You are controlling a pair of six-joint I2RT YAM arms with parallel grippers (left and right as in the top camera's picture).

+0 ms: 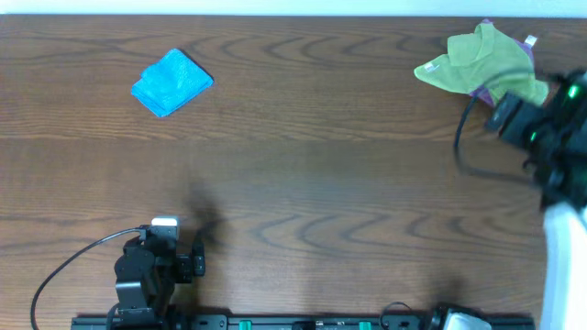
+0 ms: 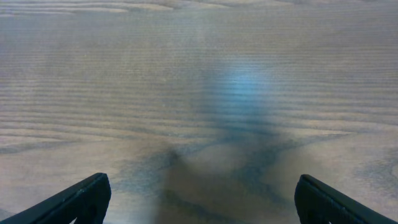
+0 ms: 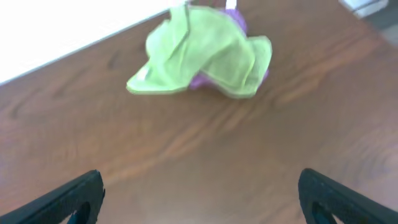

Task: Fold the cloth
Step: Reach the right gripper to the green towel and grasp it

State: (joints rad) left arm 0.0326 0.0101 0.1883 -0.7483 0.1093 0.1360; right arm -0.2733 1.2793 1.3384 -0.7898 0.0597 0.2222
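Observation:
My open right gripper is moving toward the green cloth's middle (image 1: 498,66). The green cloth is on top of the purple cloth (image 1: 481,93), so the gripper should move on now until its fingers are on either side of a fold.
A crumpled green cloth (image 1: 477,60) lies at the far right of the table, over a purple cloth (image 1: 481,92) that peeks out beneath it. In the right wrist view the green cloth (image 3: 202,53) lies ahead of my open, empty right gripper (image 3: 202,202), with purple (image 3: 202,81) showing under its edge. In the overhead view the right gripper (image 1: 500,115) sits just below and right of the pile. A folded blue cloth (image 1: 171,82) lies at the far left. My left gripper (image 2: 202,202) is open and empty over bare wood, near the front edge (image 1: 165,240).
The wooden table (image 1: 303,183) runs the full width. A black cable (image 1: 64,266) loops from the left arm's base at the front left. Another cable (image 1: 463,137) hangs by the right arm. The table's far edge is close behind the green cloth.

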